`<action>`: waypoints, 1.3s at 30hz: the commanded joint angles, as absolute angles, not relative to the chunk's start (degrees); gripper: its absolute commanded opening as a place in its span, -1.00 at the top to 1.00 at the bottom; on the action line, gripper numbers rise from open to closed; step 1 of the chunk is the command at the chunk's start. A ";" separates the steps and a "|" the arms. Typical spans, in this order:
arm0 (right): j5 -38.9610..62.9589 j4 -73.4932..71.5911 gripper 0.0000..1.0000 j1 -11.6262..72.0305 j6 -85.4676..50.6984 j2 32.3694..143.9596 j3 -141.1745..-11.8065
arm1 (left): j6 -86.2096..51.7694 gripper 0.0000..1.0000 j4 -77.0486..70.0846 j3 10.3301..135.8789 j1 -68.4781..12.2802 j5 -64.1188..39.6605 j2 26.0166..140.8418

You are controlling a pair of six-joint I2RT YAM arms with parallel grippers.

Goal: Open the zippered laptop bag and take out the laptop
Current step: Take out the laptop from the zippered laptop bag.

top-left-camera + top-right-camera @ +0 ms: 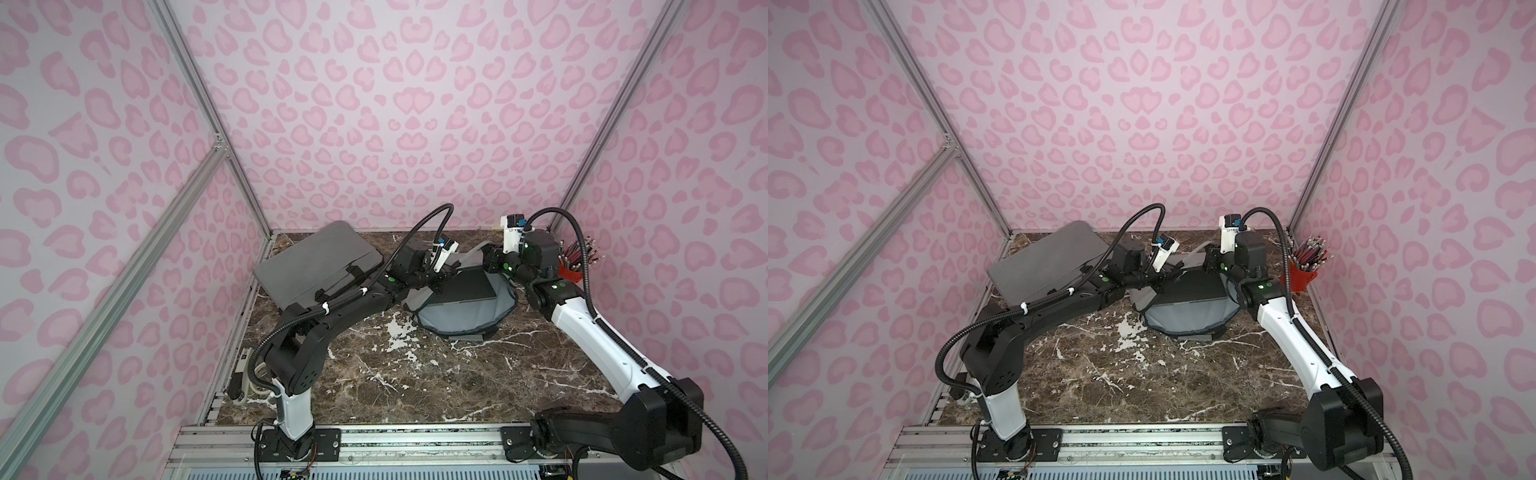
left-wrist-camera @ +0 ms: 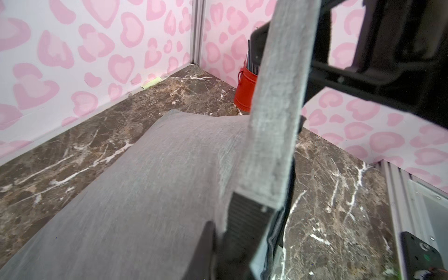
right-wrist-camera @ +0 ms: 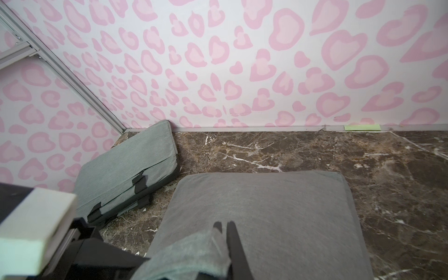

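The robot's two grippers hold up the bag's top while the laptop rests inside, so next the right gripper lets go of the bag's handle strap (image 1: 473, 257) and takes the laptop's edge (image 1: 488, 299).
The open grey laptop bag (image 1: 457, 320) (image 1: 1183, 320) lies at mid-table with its blue-grey lining showing. The dark laptop (image 1: 467, 289) (image 1: 1194, 286) rests flat on that lining. Behind it the bag's top flap (image 2: 150, 194) (image 3: 266, 206) is raised. My right gripper (image 1: 487, 261) (image 1: 1207, 259) (image 3: 225, 230) is shut on the bag's grey handle strap (image 2: 276, 121) and holds it up. At the laptop's left corner, my left gripper (image 1: 439, 284) (image 1: 1160, 282) (image 2: 224, 244) is shut, with the edge of the flap's fabric between its fingers.
A second grey bag (image 1: 320, 262) (image 3: 131, 164) leans against the back left wall. A red cup of pencils (image 1: 571, 270) (image 2: 244, 92) stands at the back right, close behind my right arm. A power strip (image 1: 243, 374) lies on the table's left edge, near the front.
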State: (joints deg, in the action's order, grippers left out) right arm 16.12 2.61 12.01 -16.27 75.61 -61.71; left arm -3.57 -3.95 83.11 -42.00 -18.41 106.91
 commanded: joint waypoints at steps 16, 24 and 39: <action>20.56 4.08 0.16 2.40 -23.14 77.56 -57.18 | -12.09 0.98 2.79 91.08 -41.83 -9.85 110.63; 14.46 8.78 -0.12 0.40 -28.55 62.65 -49.43 | -13.27 0.98 2.17 92.46 -41.83 -11.10 111.96; 21.03 -24.06 -0.20 0.88 -58.49 42.29 -14.42 | -15.44 0.98 1.55 94.64 -41.74 -11.95 112.15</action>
State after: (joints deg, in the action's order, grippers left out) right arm 20.86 -14.17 0.64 -54.92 42.02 -14.44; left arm -14.13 4.43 93.14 -41.95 -11.94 112.49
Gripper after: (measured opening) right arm 0.596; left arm 0.079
